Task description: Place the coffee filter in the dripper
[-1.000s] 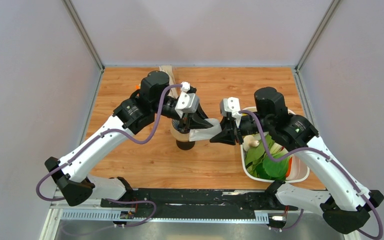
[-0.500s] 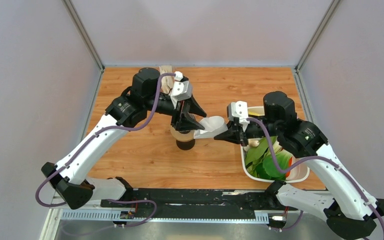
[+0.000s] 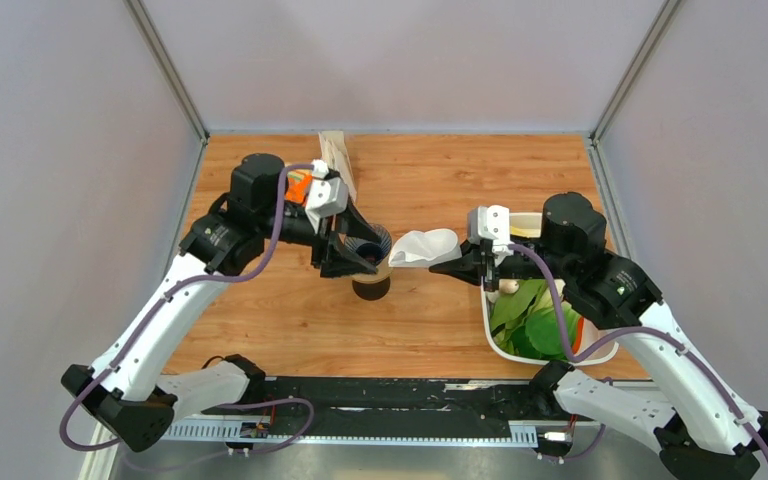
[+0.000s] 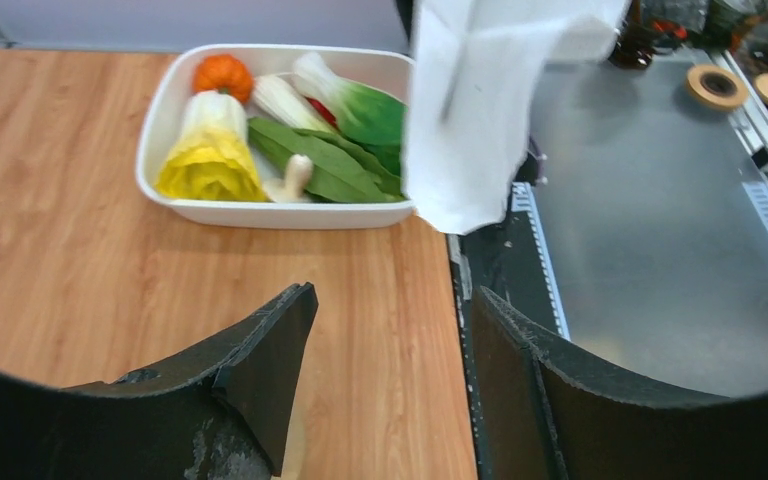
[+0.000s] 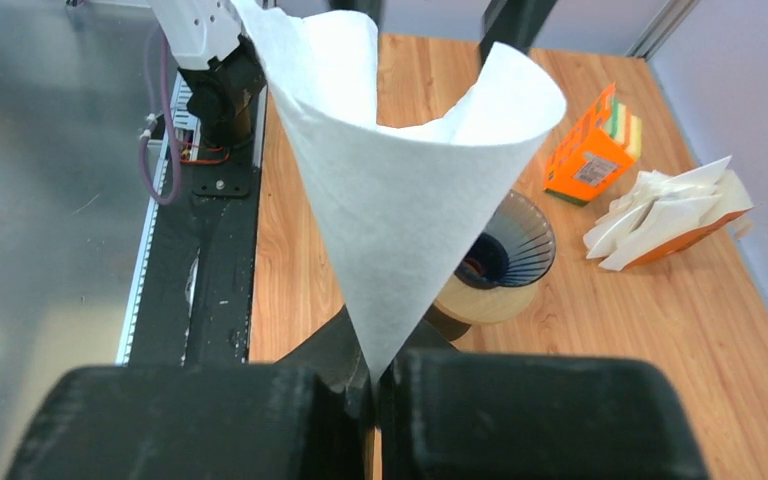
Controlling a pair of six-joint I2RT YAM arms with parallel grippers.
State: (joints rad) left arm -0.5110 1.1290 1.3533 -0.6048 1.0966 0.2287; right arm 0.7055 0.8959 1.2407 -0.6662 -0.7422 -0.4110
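Observation:
I should use my left gripper to take the coffee filter by its open rim (image 3: 397, 257) and place it, because my right gripper holds the filter by its pointed tip (image 5: 371, 352), and that tip must go into the dripper first.
My right gripper (image 5: 372, 378) is shut on the pointed tip of the coffee filter (image 5: 400, 180), a white paper cone that opens away from the jaws. In the top view the coffee filter (image 3: 425, 246) hangs in the air just right of the dripper (image 3: 373, 244), with the right gripper (image 3: 450, 266) to the right of it. The dripper (image 5: 516, 243) is a dark ribbed cone on a brown pot with a tan rim (image 5: 480, 303). My left gripper (image 3: 358, 258) stands open beside the dripper with nothing between its fingers (image 4: 260, 370). Its wrist view has the coffee filter (image 4: 480, 120) hanging at the top.
A white tray (image 3: 602, 352) of toy vegetables sits under the right arm, its rim (image 4: 260, 213) also in the left wrist view. An orange sponge pack (image 5: 590, 150) and a holder of spare filters (image 5: 660, 215) stand at the back left of the table.
The left gripper has opened, let go of the filter and drawn back to the left. The right gripper has shut on the filter's tip and carried it a little to the right.

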